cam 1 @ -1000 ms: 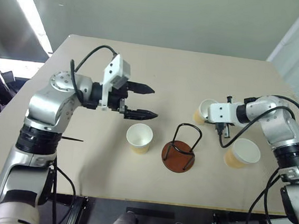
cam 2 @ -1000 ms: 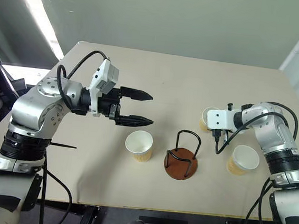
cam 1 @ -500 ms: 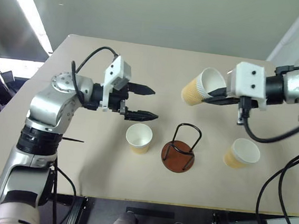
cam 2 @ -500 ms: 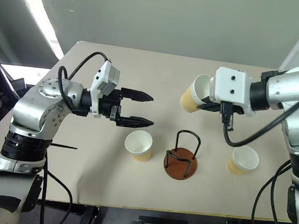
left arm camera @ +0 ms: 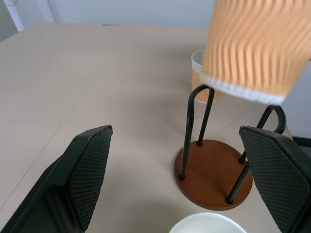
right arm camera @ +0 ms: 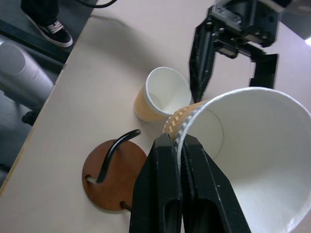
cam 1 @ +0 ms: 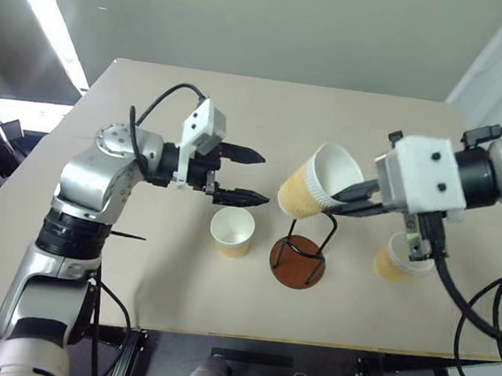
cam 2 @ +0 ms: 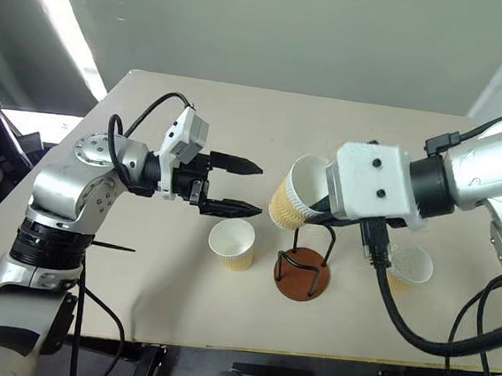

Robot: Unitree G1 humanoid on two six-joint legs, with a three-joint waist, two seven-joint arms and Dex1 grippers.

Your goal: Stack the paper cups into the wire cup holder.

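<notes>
The held cup's bottom [cam 1: 294,203] faces down over the empty wire cup holder [cam 1: 302,247], so I should keep lowering the cup with my right gripper until it sits inside, then let go.
My right gripper [cam 1: 334,199] is shut on the rim of a tan paper cup [cam 1: 316,191], pinching the cup wall between its fingers [right arm camera: 171,160]. The cup hangs tilted in the air just above the wire cup holder [cam 1: 301,246], a black wire frame on a round brown base [right arm camera: 111,180]. A second paper cup [cam 1: 232,231] stands upright on the table left of the holder. A third cup [cam 1: 393,260] stands to the holder's right, partly behind my right gripper's cable. My left gripper [cam 1: 261,177] hovers open above the second cup, pointing toward the held cup [left arm camera: 250,48].
The beige table [cam 1: 138,257] has its front edge close below the holder and cups. Past the table's front edge, a shoe [right arm camera: 43,24] shows on the dark floor.
My right gripper has lifted a cup off the right side of the table and carried it left and nearer, to above the holder. The left arm has stayed put.
</notes>
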